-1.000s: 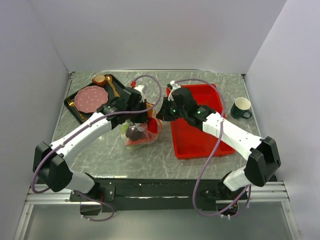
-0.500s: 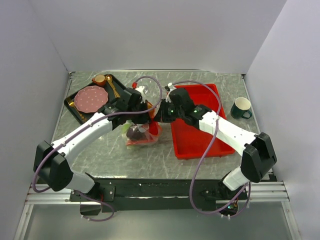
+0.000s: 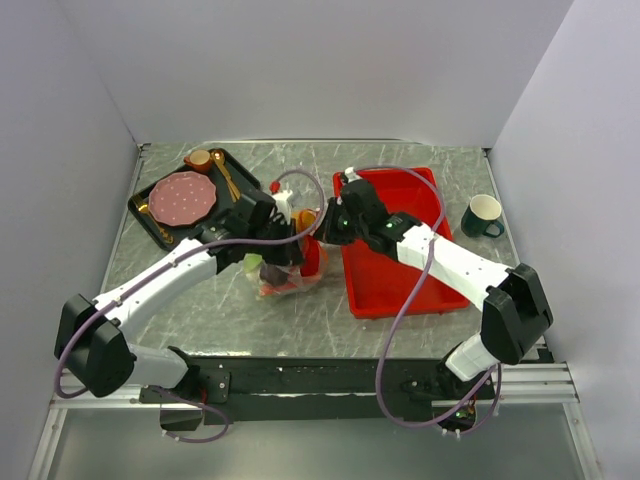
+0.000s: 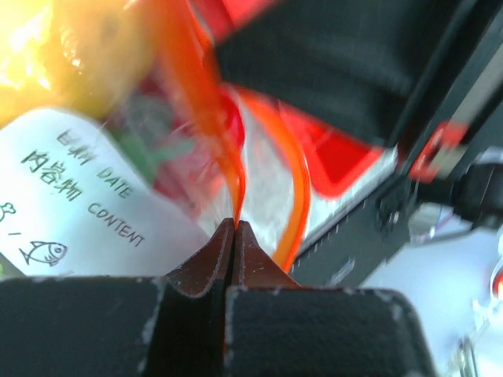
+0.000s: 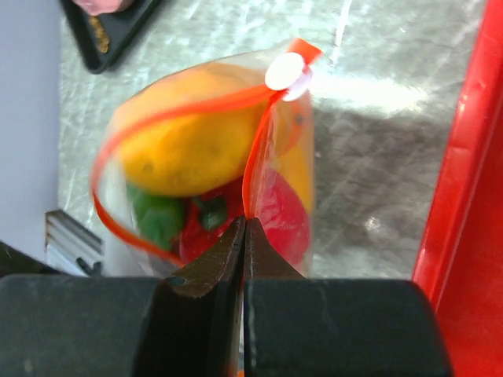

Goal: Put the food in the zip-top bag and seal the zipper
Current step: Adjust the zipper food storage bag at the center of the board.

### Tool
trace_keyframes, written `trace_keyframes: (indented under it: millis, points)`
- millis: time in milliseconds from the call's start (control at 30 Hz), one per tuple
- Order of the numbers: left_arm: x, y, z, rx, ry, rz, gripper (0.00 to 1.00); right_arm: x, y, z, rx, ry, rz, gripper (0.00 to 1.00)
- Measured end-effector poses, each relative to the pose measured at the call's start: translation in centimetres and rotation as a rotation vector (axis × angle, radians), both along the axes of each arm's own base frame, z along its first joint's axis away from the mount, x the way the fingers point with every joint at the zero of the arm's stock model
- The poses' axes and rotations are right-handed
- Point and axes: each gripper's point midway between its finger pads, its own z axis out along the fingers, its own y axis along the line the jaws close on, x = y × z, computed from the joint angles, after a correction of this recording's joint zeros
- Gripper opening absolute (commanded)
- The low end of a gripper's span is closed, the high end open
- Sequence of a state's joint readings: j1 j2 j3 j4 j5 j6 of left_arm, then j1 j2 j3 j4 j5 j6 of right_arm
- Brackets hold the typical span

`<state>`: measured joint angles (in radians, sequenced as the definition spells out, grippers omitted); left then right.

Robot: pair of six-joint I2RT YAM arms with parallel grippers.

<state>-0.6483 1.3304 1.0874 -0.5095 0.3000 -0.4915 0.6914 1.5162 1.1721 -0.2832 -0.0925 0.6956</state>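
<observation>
The robot's right gripper is shut on the zipper strip (image 5: 248,198) and food is inside the bag, so the left gripper carries on toward the zipper's near end (image 4: 287,253) and releases there.
The clear zip-top bag (image 3: 288,262) hangs between my two grippers over the table centre, with the food inside. In the right wrist view I see a yellow oval fruit (image 5: 189,149), a red piece (image 5: 279,212) and green bits (image 5: 157,216) in the bag. The orange-red zipper (image 5: 253,165) runs along the mouth, with a white slider (image 5: 284,72) at its far end. My right gripper (image 5: 245,224) is shut on the zipper strip. My left gripper (image 4: 234,224) is shut on the other side of the zipper (image 4: 216,118). The bag's white label (image 4: 78,196) shows in the left wrist view.
A red rectangular tray (image 3: 400,250) lies right of the bag, under my right arm. A black tray (image 3: 170,232) with a pink plate (image 3: 182,196), a small cup and gold cutlery sits at the back left. A dark mug (image 3: 484,216) stands at the right.
My left gripper has moved slightly toward the front, away from the right one. The bag has stayed in about the same place. The left arm has drawn back toward the front.
</observation>
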Motion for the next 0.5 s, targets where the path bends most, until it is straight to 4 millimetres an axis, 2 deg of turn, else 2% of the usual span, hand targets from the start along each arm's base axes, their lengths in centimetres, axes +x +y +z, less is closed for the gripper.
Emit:
trace_keyframes:
  millis: [100, 200, 367, 500]
  points:
    - [-1.3, 0.2, -1.5, 0.028, 0.044, -0.039, 0.01, -0.1, -0.6, -1.3, -0.022, 0.02, -0.029, 0.05]
    - [-2.0, 0.5, -2.1, 0.045, 0.061, -0.058, 0.01, 0.0, -1.1, -2.3, -0.04, 0.038, -0.053, 0.04]
    - [-2.8, 0.2, -2.2, 0.032, 0.08, -0.096, 0.01, 0.3, -1.5, -2.7, -0.04, 0.049, -0.078, 0.05]
    - [-4.4, -0.1, -3.4, 0.047, 0.114, -0.144, 0.01, 0.7, -1.8, -2.7, -0.033, 0.046, -0.094, 0.05]
